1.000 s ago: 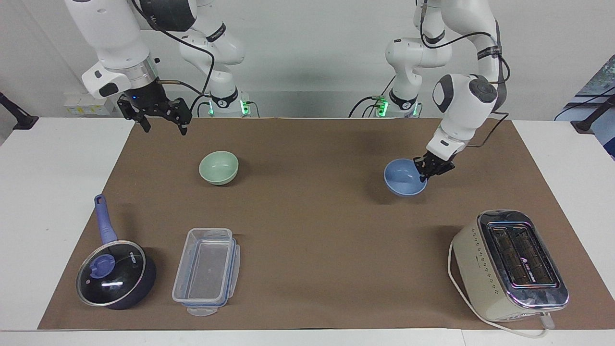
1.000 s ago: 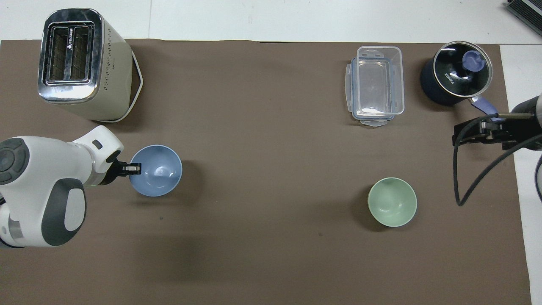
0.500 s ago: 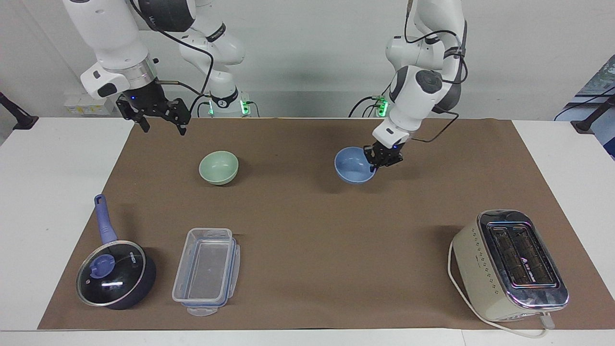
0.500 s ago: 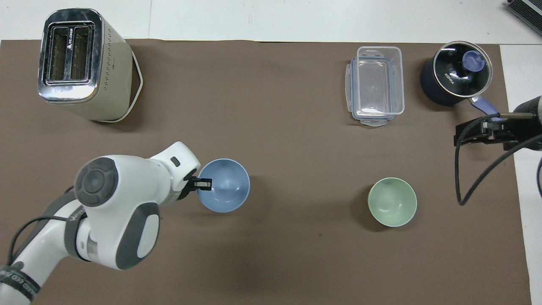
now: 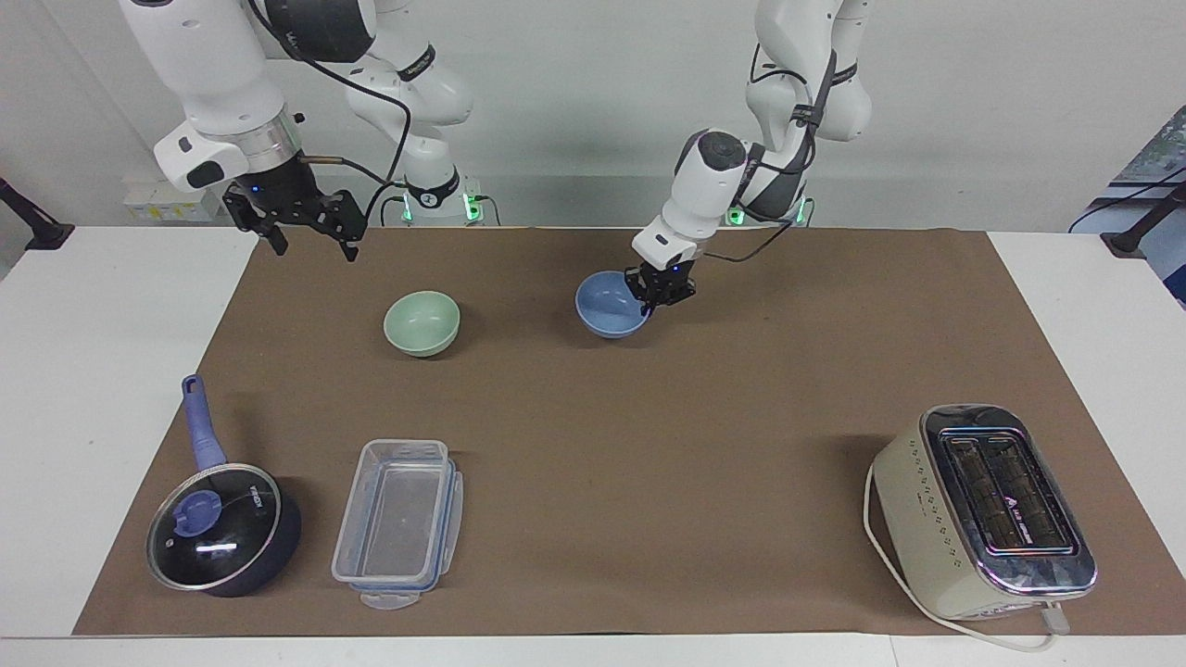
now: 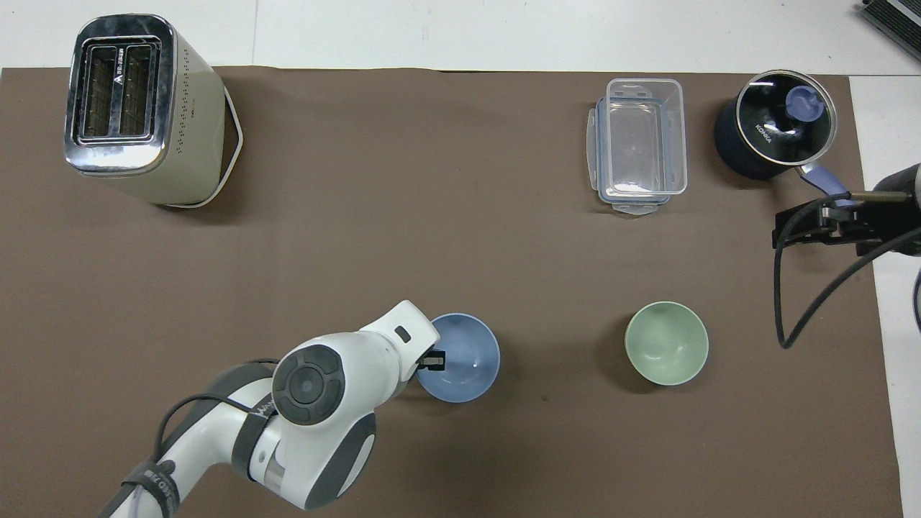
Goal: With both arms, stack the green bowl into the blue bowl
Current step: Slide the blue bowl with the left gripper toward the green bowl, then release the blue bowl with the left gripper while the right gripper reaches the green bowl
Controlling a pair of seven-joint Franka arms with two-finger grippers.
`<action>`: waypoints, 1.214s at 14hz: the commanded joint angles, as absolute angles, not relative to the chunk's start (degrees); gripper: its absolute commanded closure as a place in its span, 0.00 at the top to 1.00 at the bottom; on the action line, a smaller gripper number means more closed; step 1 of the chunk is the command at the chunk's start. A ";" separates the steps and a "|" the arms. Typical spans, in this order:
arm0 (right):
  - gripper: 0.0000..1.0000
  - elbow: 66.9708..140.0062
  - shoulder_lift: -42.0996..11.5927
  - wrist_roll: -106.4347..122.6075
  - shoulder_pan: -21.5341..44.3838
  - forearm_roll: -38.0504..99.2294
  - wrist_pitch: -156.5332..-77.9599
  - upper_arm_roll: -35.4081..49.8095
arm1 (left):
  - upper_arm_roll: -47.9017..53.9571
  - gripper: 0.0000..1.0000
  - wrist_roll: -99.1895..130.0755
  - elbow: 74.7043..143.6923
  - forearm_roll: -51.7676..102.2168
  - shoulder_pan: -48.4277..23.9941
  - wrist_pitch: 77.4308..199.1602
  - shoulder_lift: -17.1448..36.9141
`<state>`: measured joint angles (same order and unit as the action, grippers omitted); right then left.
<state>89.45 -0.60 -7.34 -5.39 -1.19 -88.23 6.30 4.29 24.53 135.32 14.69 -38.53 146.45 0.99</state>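
I see that the blue bowl's rim (image 6: 498, 355) looks as wide as the rim of the green bowl (image 6: 666, 344), so the green bowl will cover it from above when I stack them.
The light-blue bowl (image 5: 604, 308) sits low over the middle of the brown mat, beside the green bowl; I cannot tell whether it touches the mat. My left gripper (image 5: 651, 303) is shut on the blue bowl's rim, on its side toward the left arm's end. In the overhead view the left gripper (image 6: 432, 357) clamps the rim of the blue bowl (image 6: 466, 358). The green bowl (image 5: 422, 322) stands alone on the mat, also in the overhead view (image 6: 666, 342). My right gripper (image 5: 313, 243) is open and empty, raised over the mat's edge at the right arm's end; it waits.
A cream toaster (image 5: 982, 509) stands far from the robots at the left arm's end. A clear plastic container (image 5: 398, 523) and a dark-blue lidded saucepan (image 5: 222, 533) stand far from the robots at the right arm's end. The brown mat (image 5: 649, 445) covers the table.
My left gripper has carried the blue bowl from the left arm's end toward the middle, closer to the green bowl. The right arm and the green bowl have not moved.
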 commanded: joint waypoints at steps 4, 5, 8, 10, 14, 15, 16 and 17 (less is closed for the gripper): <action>1.00 92.99 1.67 -5.45 -6.33 -0.79 -91.23 6.24 | 3.08 1.00 24.88 135.89 15.38 -39.73 148.37 1.32; 1.00 93.25 1.67 -5.54 -6.33 -0.79 -91.58 6.24 | 2.90 1.00 24.70 135.10 15.38 -38.94 146.88 0.80; 1.00 97.19 2.98 -5.45 -6.33 -0.79 -94.13 6.33 | 2.90 1.00 24.17 129.04 13.20 -33.59 136.96 0.79; 1.00 101.49 3.95 -5.45 -6.33 -0.79 -96.58 6.33 | 2.90 1.00 23.03 125.53 11.43 -29.38 132.13 0.79; 1.00 113.53 6.76 -5.10 -6.24 -0.79 -105.18 6.33 | 2.90 1.00 13.74 118.93 11.34 -20.50 124.11 1.23; 1.00 116.51 7.12 -4.23 -6.24 -0.70 -107.21 6.33 | 2.90 1.00 11.19 117.78 11.34 -17.69 122.62 0.88; 1.00 118.46 7.38 -3.35 -6.24 -0.70 -108.01 6.33 | 2.90 1.00 8.46 116.29 11.16 -15.23 120.17 0.70; 1.00 120.56 7.64 -2.82 -6.24 -0.70 -108.71 6.24 | 2.81 1.00 5.83 114.63 11.08 -12.86 117.36 0.70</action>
<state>114.06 4.35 -5.76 -5.67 -1.19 -105.81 6.25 2.25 9.97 117.80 12.21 -17.12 122.62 0.94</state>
